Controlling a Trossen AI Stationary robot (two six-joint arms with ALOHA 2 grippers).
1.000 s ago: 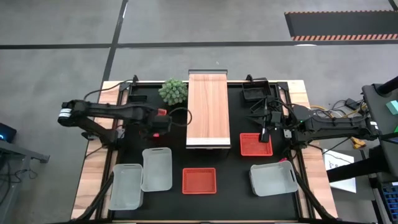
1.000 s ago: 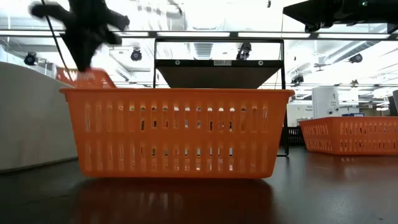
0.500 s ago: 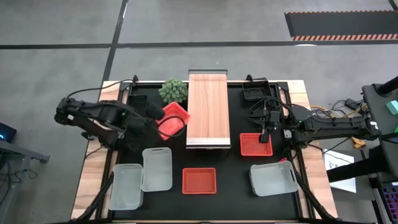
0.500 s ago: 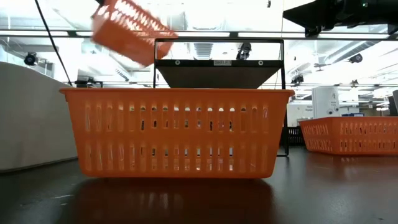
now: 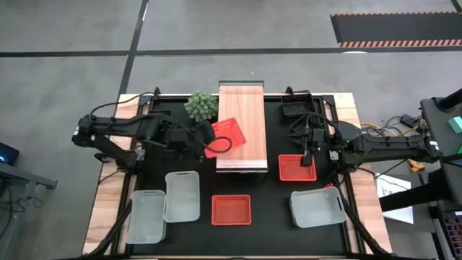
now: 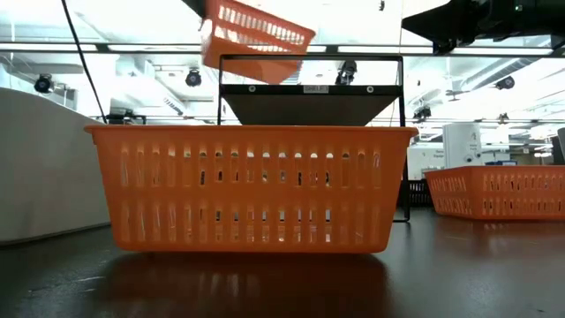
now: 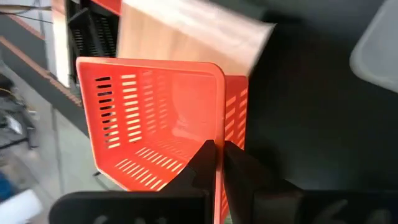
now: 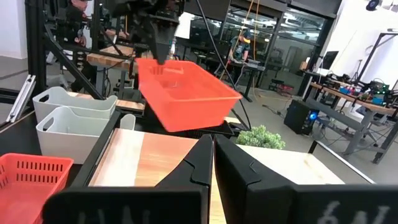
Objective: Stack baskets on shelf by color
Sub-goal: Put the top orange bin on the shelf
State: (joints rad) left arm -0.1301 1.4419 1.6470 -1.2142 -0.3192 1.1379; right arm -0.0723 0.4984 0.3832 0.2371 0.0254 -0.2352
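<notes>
The red-orange basket (image 5: 227,132) is hanging above the empty shelf with its open side up. My left gripper keeps lowering it inward until the basket's bottom touches the wood (image 5: 249,115).
My left gripper (image 5: 206,136) is shut on a red-orange basket (image 5: 227,136) and carries it in the air at the left edge of the shelf (image 5: 242,115). The low view shows that basket (image 6: 252,40) tilted, above the shelf (image 6: 309,95). In the right wrist view the basket (image 8: 186,93) hangs under the left gripper (image 8: 159,38). Two more red-orange baskets (image 5: 231,209) (image 5: 297,169) rest on their bases on the table. My right gripper (image 5: 307,152) waits shut beside the right one. My left gripper pinches one wall of the red-orange basket at its rim (image 7: 218,138). One finger (image 7: 200,160) is inside the basket and the other (image 7: 238,163) outside. It reaches in from the table's left. The basket is lifted clear and tilted.
Three white baskets (image 5: 182,195) (image 5: 146,215) (image 5: 317,207) stand along the near side. A black basket (image 5: 296,108) sits at the far right, and a spiky green plant (image 5: 201,105) stands just left of the shelf's far end. People and benches show in the room behind.
My left gripper has raised the red-orange basket off the table and carried it right, toward the shelf. The basket has climbed from table level to above the shelf top, turned about, and now overlaps the shelf's left edge.
</notes>
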